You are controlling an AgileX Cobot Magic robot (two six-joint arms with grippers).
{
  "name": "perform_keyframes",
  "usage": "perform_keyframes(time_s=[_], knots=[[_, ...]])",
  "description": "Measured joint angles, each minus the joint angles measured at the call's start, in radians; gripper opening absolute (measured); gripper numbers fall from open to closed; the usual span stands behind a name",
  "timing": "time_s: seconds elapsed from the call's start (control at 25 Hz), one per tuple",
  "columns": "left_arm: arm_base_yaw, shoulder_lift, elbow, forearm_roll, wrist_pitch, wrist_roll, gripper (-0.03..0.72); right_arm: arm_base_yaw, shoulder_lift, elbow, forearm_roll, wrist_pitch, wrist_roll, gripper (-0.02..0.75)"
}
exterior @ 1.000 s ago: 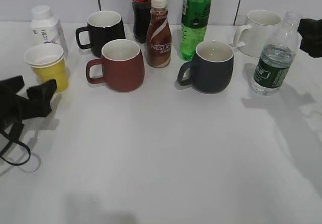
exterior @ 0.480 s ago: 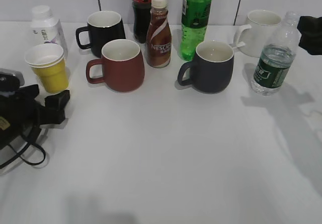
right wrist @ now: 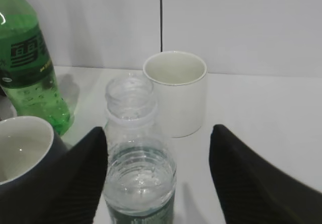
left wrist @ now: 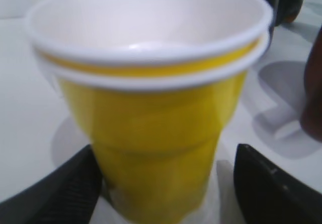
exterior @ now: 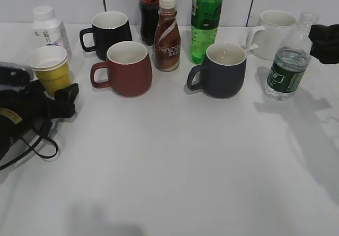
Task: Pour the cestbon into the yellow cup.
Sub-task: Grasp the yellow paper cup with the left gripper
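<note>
I expect the nested yellow cup [exterior: 52, 76] to stay together when I lift and carry it, because the cups' white rims [left wrist: 151, 77] sit close together around a thin yellow part.
The yellow cup [exterior: 50, 69], two nested cups with white rims, stands upright at the left of the table. It fills the left wrist view [left wrist: 151, 118]. My left gripper [exterior: 55, 92] is open with one finger on each side of the cup's lower half [left wrist: 166, 183]. Its left finger is close against the cup and its right finger stands apart. The cestbon [exterior: 286, 71], clear, capless and with a dark green label, stands at the right. My right gripper [exterior: 324, 42] is open, level with the bottle's neck. In the right wrist view the bottle [right wrist: 138, 178] sits between the fingers [right wrist: 158, 136], nearer the left one.
A red mug [exterior: 127, 69] and a dark blue mug [exterior: 222, 70] stand mid-table. Behind them are a black mug [exterior: 108, 32], a cola bottle [exterior: 150, 8], a Nescafe bottle [exterior: 167, 34], a green soda bottle [exterior: 206, 18] and a white mug [exterior: 275, 28]. A small white bottle [exterior: 47, 26] stands behind the cup.
My left gripper has moved up the table to the yellow cup and now straddles it. My right gripper has shifted slightly left and down toward the bottle.
</note>
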State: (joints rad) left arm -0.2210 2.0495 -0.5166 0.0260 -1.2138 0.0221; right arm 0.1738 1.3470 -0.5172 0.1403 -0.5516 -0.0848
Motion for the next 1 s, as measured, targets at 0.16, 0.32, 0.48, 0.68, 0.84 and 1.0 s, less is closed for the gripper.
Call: perform_keyframes(time_s=[0.16,0.32,0.48,0.68,0.84,1.0], knots=[[0.000,0.000,-0.018,-0.007,0.000,0.000,0.622,0.000,0.003,0.002,0.000,0.000,0.002,0.481],[0.000,0.001,-0.043,-0.007,0.002,0.000,0.622,0.000,0.003,0.002,0.000,0.000,0.003,0.481],[0.000,0.011,-0.082,-0.007,0.001,0.000,0.622,0.000,0.003,0.002,0.000,0.000,0.003,0.480],[0.000,0.051,-0.103,-0.007,0.002,0.000,0.606,0.000,0.003,0.002,0.000,0.000,0.003,0.479],[0.000,0.059,-0.106,-0.007,0.005,0.000,0.552,0.000,0.003,0.002,0.000,0.000,0.004,0.479],[0.000,0.059,-0.106,-0.007,0.005,0.000,0.501,0.000,0.003,0.002,-0.001,0.000,0.004,0.479]])
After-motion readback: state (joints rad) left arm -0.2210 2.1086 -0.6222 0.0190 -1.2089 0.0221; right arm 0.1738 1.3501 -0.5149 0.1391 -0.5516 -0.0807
